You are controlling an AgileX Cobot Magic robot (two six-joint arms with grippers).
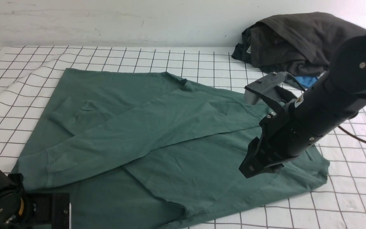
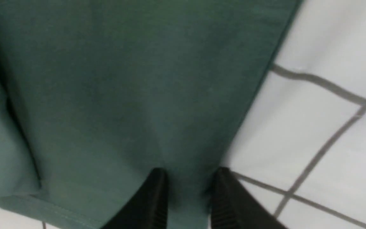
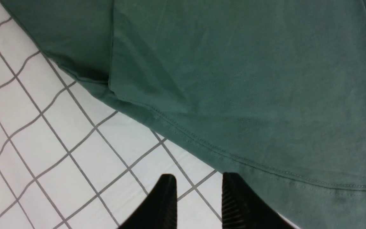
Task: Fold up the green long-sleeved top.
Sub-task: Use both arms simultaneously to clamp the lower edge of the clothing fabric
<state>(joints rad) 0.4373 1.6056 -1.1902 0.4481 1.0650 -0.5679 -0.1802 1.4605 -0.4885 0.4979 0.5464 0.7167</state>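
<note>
I expect the green long-sleeved top to fold over and cover both sleeves when I carry the top's near edge outward, because the sleeves lie across the top's body.
The green long-sleeved top lies spread flat on the white grid-patterned cloth, with both sleeves folded across its body. My left gripper stands open low over the top's edge near the front left corner; green fabric shows through the gap and nothing is pinched. In the front view both arms' bodies show. My right gripper is open above the white cloth, just beside the top's stitched hem. In the front view the right gripper hangs over the top's right part.
A heap of dark grey-brown garments sits at the back right, with a bright blue garment peeking out beneath it. The white cloth is wrinkled at the far left. A pale wall closes the back.
</note>
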